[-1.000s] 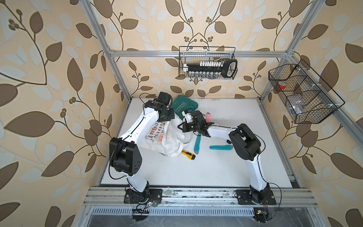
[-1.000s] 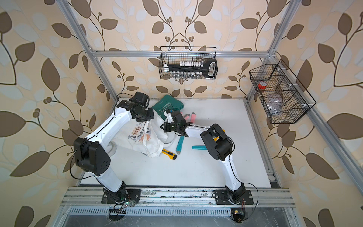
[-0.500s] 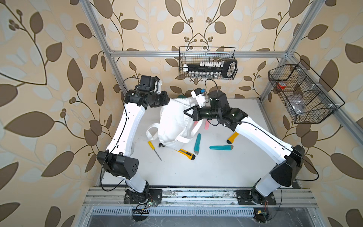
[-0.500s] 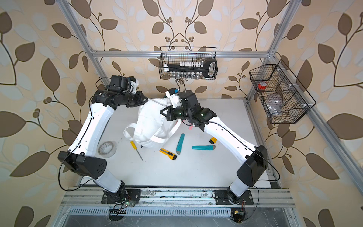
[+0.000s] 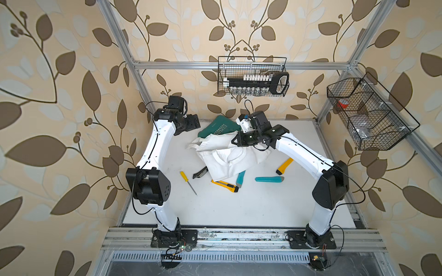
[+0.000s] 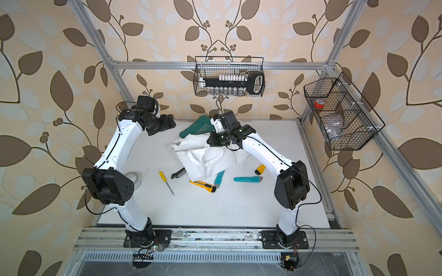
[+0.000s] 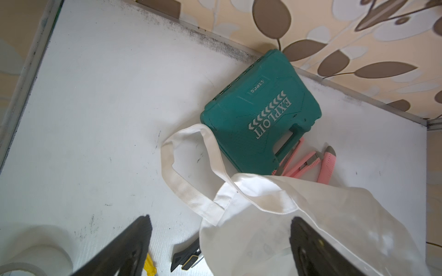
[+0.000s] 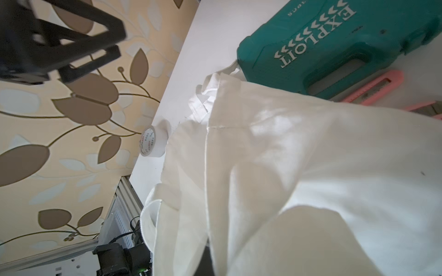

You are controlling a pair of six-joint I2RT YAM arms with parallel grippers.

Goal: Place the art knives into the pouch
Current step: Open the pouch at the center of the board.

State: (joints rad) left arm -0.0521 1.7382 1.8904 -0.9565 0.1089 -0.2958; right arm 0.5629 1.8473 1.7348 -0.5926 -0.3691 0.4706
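The pouch's loose corner [image 7: 241,178] sags against the dark green case, so my right gripper should draw the pouch back while my left gripper takes that corner [image 8: 224,82].
The pouch [image 5: 229,157], a white cloth tote, lies crumpled on the table in both top views, its upper edge lifted. My right gripper [image 5: 234,141] is shut on that edge; in the right wrist view the pouch [image 8: 311,155] hides the jaws. My left gripper [image 5: 194,122] hangs open in the air to the pouch's left, holding nothing. In the left wrist view its fingers [image 7: 134,239] stand wide above the pouch [image 7: 311,210]. Several art knives lie loose: a yellow-black one [image 5: 226,186], a teal one [image 5: 269,179], another teal one [image 5: 240,179] partly under the pouch. Pink ones [image 7: 303,165] lie behind it.
A dark green case [image 5: 218,127] lies behind the pouch at the back wall. A yellow screwdriver [image 5: 187,181], a black knife [image 5: 200,172] and a yellow knife [image 5: 284,165] lie near the pouch. A tape roll [image 6: 134,178] sits at the left edge. Wire baskets [image 5: 252,76] hang on the walls.
My left gripper has let go of the pouch and opened. The pouch, which both grippers held up and spread, has sagged onto the table and now hangs from the right gripper alone.
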